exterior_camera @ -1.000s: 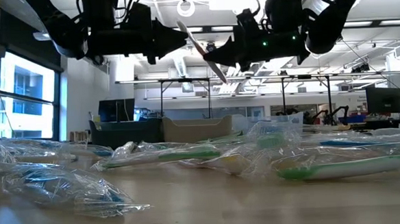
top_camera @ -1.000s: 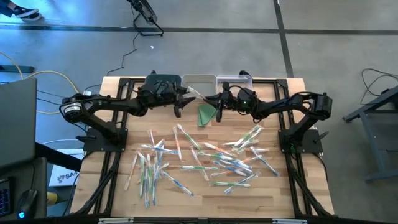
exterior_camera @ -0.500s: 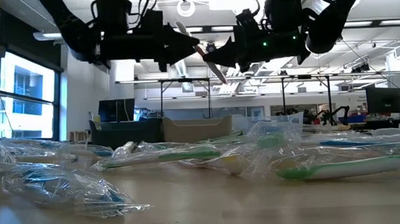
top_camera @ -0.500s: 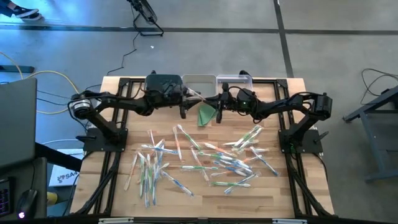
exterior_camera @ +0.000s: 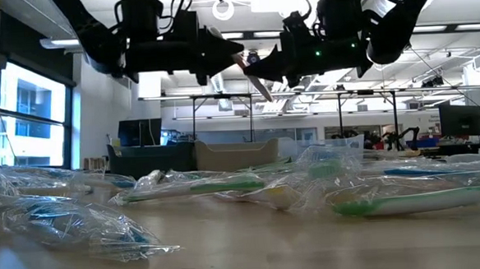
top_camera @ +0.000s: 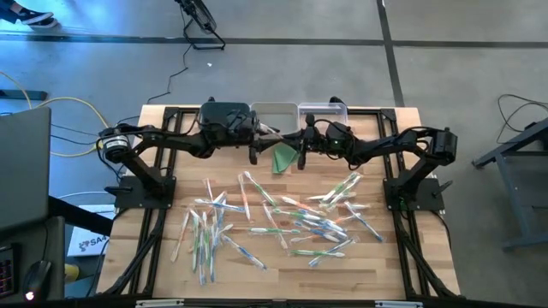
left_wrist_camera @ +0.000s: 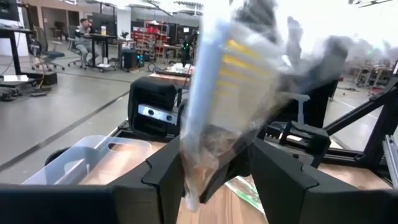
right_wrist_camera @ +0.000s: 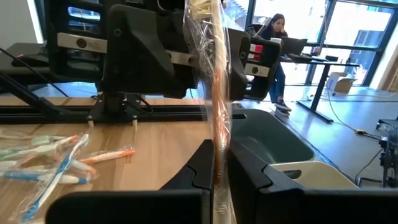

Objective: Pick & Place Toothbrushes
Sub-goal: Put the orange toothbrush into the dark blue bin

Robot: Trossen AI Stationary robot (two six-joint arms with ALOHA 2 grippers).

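The dark bin (top_camera: 225, 110) is on my left gripper's side, so next my right gripper passes the orange-handled toothbrush (exterior_camera: 261, 87) to my left gripper before the toothbrush goes into that bin.
One toothbrush (exterior_camera: 247, 64), orange-handled and sealed in a clear wrapper, hangs high above the table's far middle. My right gripper (right_wrist_camera: 219, 155) is shut on it. My left gripper (left_wrist_camera: 217, 168) faces it from the table's left, open, one finger on each side of the wrapper (left_wrist_camera: 217, 93). In the high view the two grippers, left (top_camera: 255, 139) and right (top_camera: 300, 141), nearly meet. Many more wrapped toothbrushes (top_camera: 274, 218) lie scattered on the wooden table. My right gripper pinches the wrapped toothbrush between its two fingers about the middle of its handle (right_wrist_camera: 217, 134). The fingers come level from the table's right and lie across it. The toothbrush stands steeply tilted, lifted clear. My left gripper: I cannot tell whether its fingers (left_wrist_camera: 168, 177) touch the wrapper.
A green folded triangle (top_camera: 283, 158) lies on the table under the grippers. Bins stand along the far edge: a dark one (right_wrist_camera: 273, 146), a pale one (top_camera: 274, 111) and a clear one (top_camera: 325, 110). People sit at desks in the room beyond.
My left gripper has moved toward the table's right, up to the held toothbrush, so its fingers now stand around the wrapper. The right gripper and the toothbrush have kept still.
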